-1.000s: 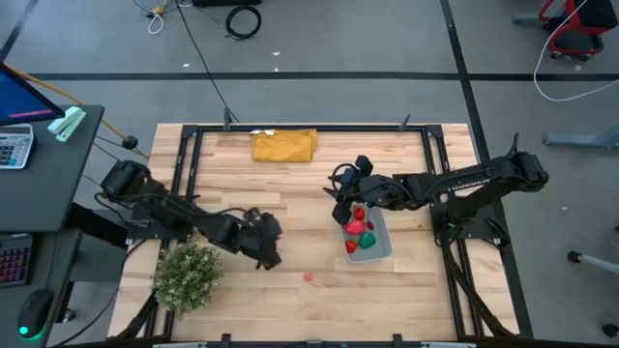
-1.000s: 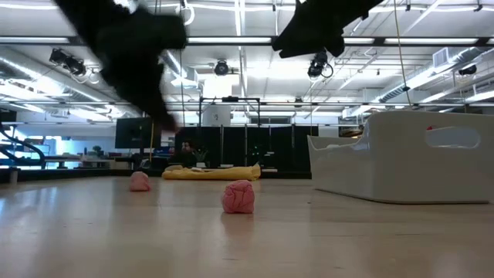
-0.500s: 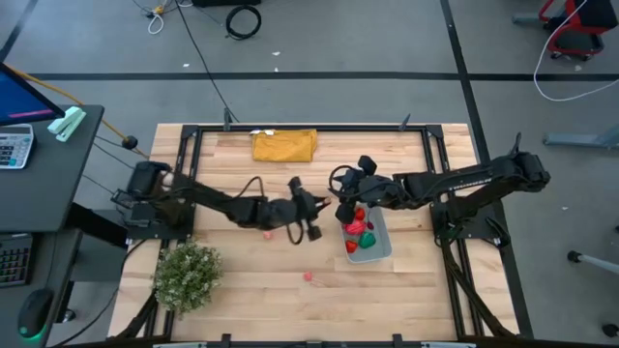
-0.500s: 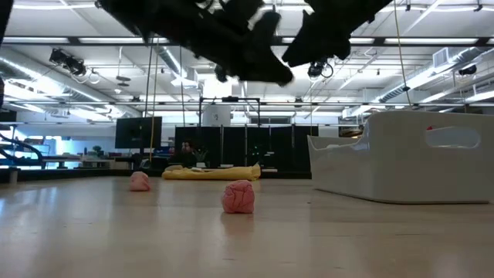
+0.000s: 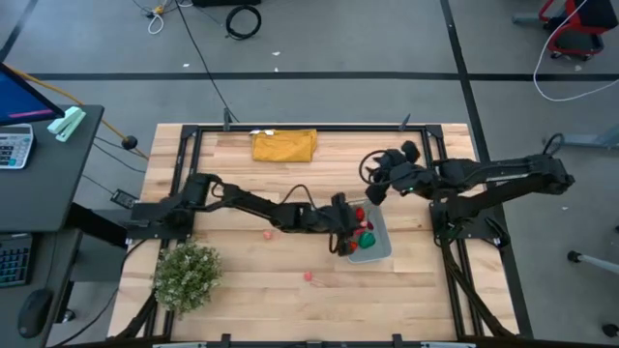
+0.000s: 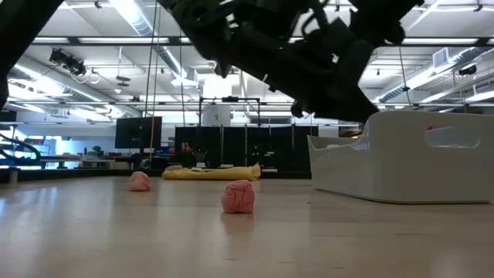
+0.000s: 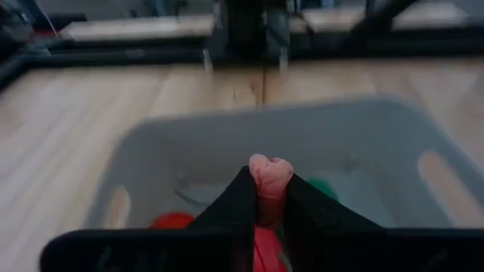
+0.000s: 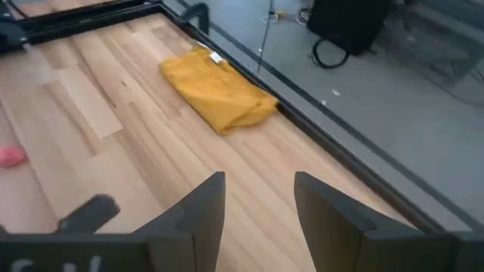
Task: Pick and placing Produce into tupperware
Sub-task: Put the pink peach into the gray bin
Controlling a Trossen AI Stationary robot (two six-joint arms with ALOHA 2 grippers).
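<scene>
Next, my left gripper lets go of its piece and backs away, as it blocks my right gripper's way over the tupperware (image 5: pixel 370 236), before my right gripper takes the near pink piece (image 5: pixel 308 276).
The pale blue-grey tupperware (image 5: pixel 380 247) sits right of the table's centre, with red pieces (image 5: pixel 364 228) and a green piece (image 5: pixel 352 246) inside. My left gripper (image 5: pixel 341 228) hangs over its left rim, shut on a pink produce piece (image 7: pixel 270 174); the left wrist view shows the tupperware (image 7: pixel 363 128) right below. Two more pink pieces lie on the wood (image 5: pixel 267 233) (image 5: pixel 309 276), also showing in the low view (image 6: pixel 140 181) (image 6: pixel 238 196). My right gripper (image 5: pixel 373 180) is open, raised beyond the tupperware's far side. My left gripper pinches the pink piece between its two fingers (image 7: pixel 236 202). The piece's rounded top (image 7: pixel 271 168) sticks out past the fingertips. It is lifted clear, above the tupperware's inside.
A mustard-yellow folded cloth (image 5: pixel 284 145) lies at the far edge, also in the right wrist view (image 8: pixel 219 92). A bushy pale-green plant (image 5: pixel 188 275) stands at the near left corner. Bare wood stretches across the table's middle and near side. The table's frame (image 5: pixel 426 135) borders it.
My left arm has swung from near the plant across the table to the right, ending over the tupperware's left rim. My right gripper has drawn back from above the tupperware toward the far right. The two pink pieces on the wood have stayed put.
</scene>
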